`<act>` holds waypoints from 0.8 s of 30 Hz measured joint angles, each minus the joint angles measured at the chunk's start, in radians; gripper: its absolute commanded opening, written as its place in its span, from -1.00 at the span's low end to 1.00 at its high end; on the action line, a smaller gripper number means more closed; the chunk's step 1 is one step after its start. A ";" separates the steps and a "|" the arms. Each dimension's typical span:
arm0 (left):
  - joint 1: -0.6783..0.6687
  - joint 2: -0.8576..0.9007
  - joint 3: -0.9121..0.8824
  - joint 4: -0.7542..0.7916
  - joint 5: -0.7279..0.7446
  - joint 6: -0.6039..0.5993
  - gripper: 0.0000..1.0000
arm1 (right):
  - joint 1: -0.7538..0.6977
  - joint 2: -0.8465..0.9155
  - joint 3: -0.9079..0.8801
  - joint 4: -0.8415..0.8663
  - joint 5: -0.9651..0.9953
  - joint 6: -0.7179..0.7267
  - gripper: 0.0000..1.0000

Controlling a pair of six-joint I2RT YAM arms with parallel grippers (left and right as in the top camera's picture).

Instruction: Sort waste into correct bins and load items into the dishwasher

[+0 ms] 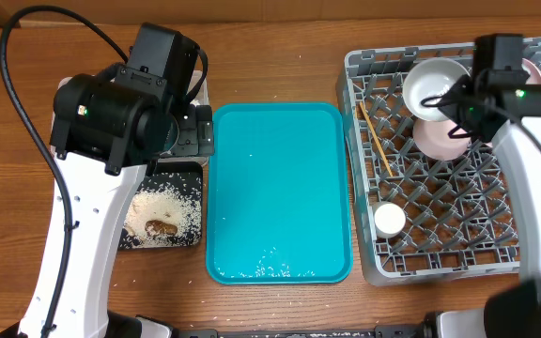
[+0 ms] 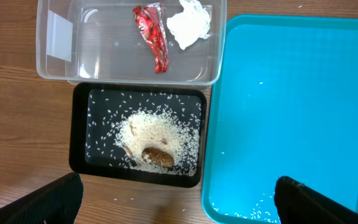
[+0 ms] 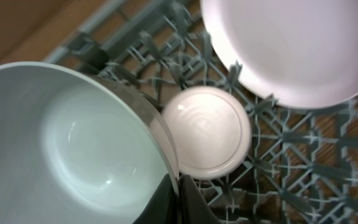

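The white bowl sticks out over the pinkish bowl [image 1: 440, 139], so the robot's right gripper should move the white bowl back and tilt it into the open rack space [image 1: 380, 105] by the chopsticks.
In the left wrist view the clear tub [image 2: 55, 37] holds the red wrapper [image 2: 153, 34] and the white napkin [image 2: 189, 22]. The black tray [image 2: 79, 134] holds rice with brown scraps [image 2: 157, 137]. My left gripper [image 2: 179, 202] is open and empty above them. In the grey dish rack [image 1: 440, 239], my right gripper [image 3: 178, 190] is shut on the rim of the white bowl [image 3: 79, 143], also in the overhead view [image 1: 437, 83]. The pinkish bowl [image 3: 207, 130] lies upside down beside it, the plate [image 3: 297, 43] behind. The chopsticks [image 1: 376, 139] and small cup [image 1: 389, 220] are in the rack.
The flat teal tray [image 1: 280, 188] lies between the bins and the rack, with a few rice grains near its front edge [image 2: 253, 208]. A few grains lie on the wooden table in front of the black tray. My left arm hides most of the clear tub from overhead.
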State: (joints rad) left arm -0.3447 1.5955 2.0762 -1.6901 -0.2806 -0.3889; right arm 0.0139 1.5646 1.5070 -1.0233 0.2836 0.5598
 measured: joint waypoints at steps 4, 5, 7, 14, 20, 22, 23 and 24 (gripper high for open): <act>0.000 0.000 0.000 0.000 0.000 0.000 1.00 | 0.202 -0.054 0.013 -0.021 0.275 -0.022 -0.92; 0.000 0.000 0.000 0.000 0.000 0.000 1.00 | 0.247 -0.051 0.013 -0.019 0.344 -0.026 -0.92; 0.000 0.000 0.000 0.000 0.000 0.000 1.00 | 0.306 -0.032 0.005 -0.004 0.473 -0.031 -0.92; 0.000 0.000 0.000 0.000 0.000 0.000 1.00 | 0.348 0.108 -0.013 0.006 0.755 -0.037 -0.92; 0.000 0.000 0.000 0.000 0.000 0.000 1.00 | 0.348 0.213 -0.016 0.009 0.829 -0.038 -0.92; 0.000 0.000 0.000 0.000 0.000 0.000 1.00 | 0.348 0.237 -0.017 0.009 0.837 -0.038 -0.92; 0.000 0.000 0.000 0.000 0.000 0.000 1.00 | 0.348 0.247 -0.017 0.009 0.841 -0.038 -0.92; 0.000 0.000 0.000 0.000 0.000 0.000 1.00 | 0.348 0.256 -0.017 0.006 0.843 -0.039 -0.92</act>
State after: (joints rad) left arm -0.3447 1.5955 2.0762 -1.6901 -0.2802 -0.3889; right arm 0.3614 1.8210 1.4899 -1.0172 1.1271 0.5205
